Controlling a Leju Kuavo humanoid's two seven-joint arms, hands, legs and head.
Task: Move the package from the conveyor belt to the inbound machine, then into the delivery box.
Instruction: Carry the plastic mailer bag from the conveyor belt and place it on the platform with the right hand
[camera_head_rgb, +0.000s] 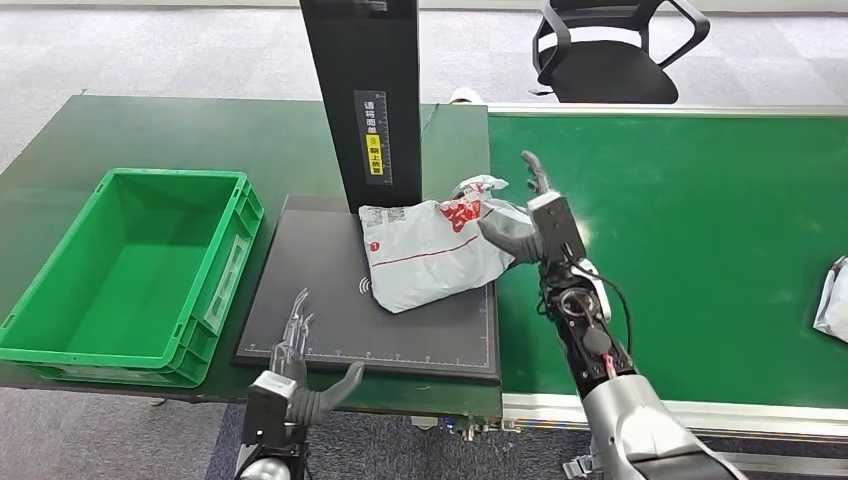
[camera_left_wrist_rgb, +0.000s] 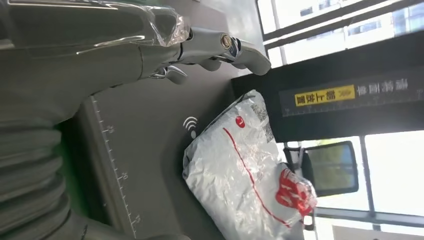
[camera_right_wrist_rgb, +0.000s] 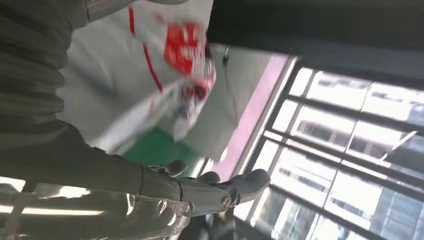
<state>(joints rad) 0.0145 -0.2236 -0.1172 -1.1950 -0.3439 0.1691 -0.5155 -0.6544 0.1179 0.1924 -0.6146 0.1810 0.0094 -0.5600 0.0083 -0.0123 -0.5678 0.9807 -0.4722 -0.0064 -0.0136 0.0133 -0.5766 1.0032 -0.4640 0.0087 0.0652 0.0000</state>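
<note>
The package's far end (camera_head_rgb: 508, 216) sticks out past the platform's edge and sags only a little, so the package should stay mostly stretched out when the robot lifts its other end.
The grey plastic package (camera_head_rgb: 430, 250) with red print lies on the black platform (camera_head_rgb: 330, 330) of the inbound machine, against the foot of its black post (camera_head_rgb: 365, 100). Its right end hangs over the platform's edge toward the green conveyor belt (camera_head_rgb: 700, 230). My right hand (camera_head_rgb: 530, 215) is at that end, fingers stretched out and apart, thumb lying against the bag. The right wrist view has the package (camera_right_wrist_rgb: 170, 65) beyond the straight fingers (camera_right_wrist_rgb: 235, 187), not gripped. My left hand (camera_head_rgb: 300, 375) hovers open over the platform's front edge. In the left wrist view the package (camera_left_wrist_rgb: 240, 170) lies ahead of the hand (camera_left_wrist_rgb: 150, 45).
A green delivery box (camera_head_rgb: 225, 290) stands empty left of the platform. Another pale package (camera_head_rgb: 832, 295) lies at the belt's far right edge. A black office chair (camera_head_rgb: 610, 50) stands behind the belt. The post rises tall over the platform's back.
</note>
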